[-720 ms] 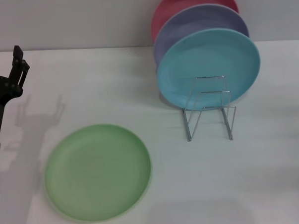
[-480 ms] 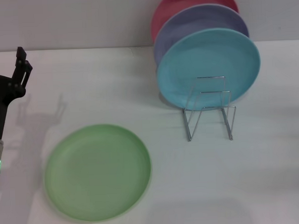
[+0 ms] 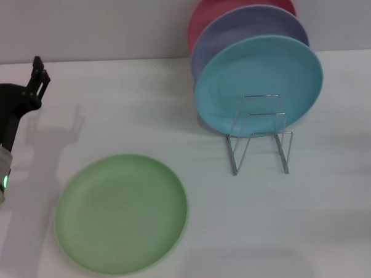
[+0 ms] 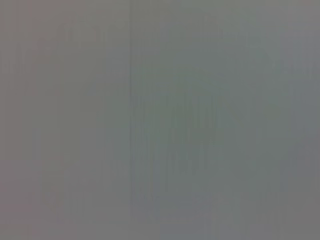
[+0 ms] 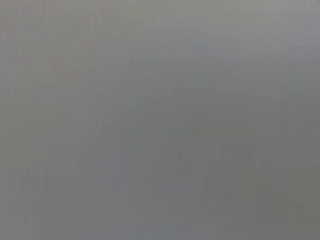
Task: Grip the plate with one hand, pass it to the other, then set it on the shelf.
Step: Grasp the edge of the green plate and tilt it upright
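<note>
The robot's left gripper is pointing at the wall [image 3: 18,35], beyond the light green plate, so it should swing back and turn its fingers towards the plate's outer rim [image 3: 58,213].
The light green plate [image 3: 121,212] lies flat on the white table [image 3: 336,200] at the front left. My left gripper [image 3: 15,67] is at the far left, behind the plate and well apart from it, open and empty, its fingers [image 3: 39,70] pointing away from me. The silver wire shelf [image 3: 259,140] stands at the centre right, its front loops bare. My right gripper is out of view. Both wrist views show only plain grey.
A turquoise plate [image 3: 258,80] stands upright in the back of the shelf. A lavender plate [image 3: 248,24] and a pink plate [image 3: 229,3] stand behind it against the wall.
My left arm has moved to the right into view, and both of its fingers now show. The plate and the shelf have not moved.
</note>
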Robot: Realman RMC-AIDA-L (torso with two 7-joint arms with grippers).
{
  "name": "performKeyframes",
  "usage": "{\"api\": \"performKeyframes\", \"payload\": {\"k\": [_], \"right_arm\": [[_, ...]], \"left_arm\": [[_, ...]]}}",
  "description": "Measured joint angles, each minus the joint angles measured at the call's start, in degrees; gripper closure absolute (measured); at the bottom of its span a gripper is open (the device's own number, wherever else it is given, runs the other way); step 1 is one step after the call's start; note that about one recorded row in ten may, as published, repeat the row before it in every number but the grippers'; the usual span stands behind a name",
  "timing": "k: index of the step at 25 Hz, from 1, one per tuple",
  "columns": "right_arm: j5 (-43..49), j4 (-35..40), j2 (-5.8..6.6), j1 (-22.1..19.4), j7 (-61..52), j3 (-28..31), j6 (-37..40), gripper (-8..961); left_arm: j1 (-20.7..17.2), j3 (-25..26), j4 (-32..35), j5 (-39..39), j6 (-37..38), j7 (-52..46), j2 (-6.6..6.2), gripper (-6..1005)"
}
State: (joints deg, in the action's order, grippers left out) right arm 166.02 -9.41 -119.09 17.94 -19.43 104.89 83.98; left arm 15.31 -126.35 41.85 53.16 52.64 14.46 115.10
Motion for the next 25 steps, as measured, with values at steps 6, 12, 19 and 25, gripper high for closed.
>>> {"api": "performKeyframes", "payload": {"k": [6,12,19,25], "right_arm": [[0.0,0.1,0.00,0.0,0.0,-0.1,0.0,292],[0.0,0.1,0.00,0.0,-0.1,-0.1,0.1,291],[0.0,0.1,0.00,0.3,-0.1,-0.1,0.0,291],[0.0,0.1,0.28,1.6,0.2,1.3,-0.5,292]], "left_arm": [[-6.9,13.4,17.6,-9.0,-20.9,5.4,0.96,171],[-9.9,21.0,28.6,-13.1,-37.6,5.7,2.38,171],[-11.4,31.5,43.5,-14.0,-67.5,5.7,2.75,171],[-8.7,42.1,53.1,-14.1,-97.8,5.3,2.87,171]]}}
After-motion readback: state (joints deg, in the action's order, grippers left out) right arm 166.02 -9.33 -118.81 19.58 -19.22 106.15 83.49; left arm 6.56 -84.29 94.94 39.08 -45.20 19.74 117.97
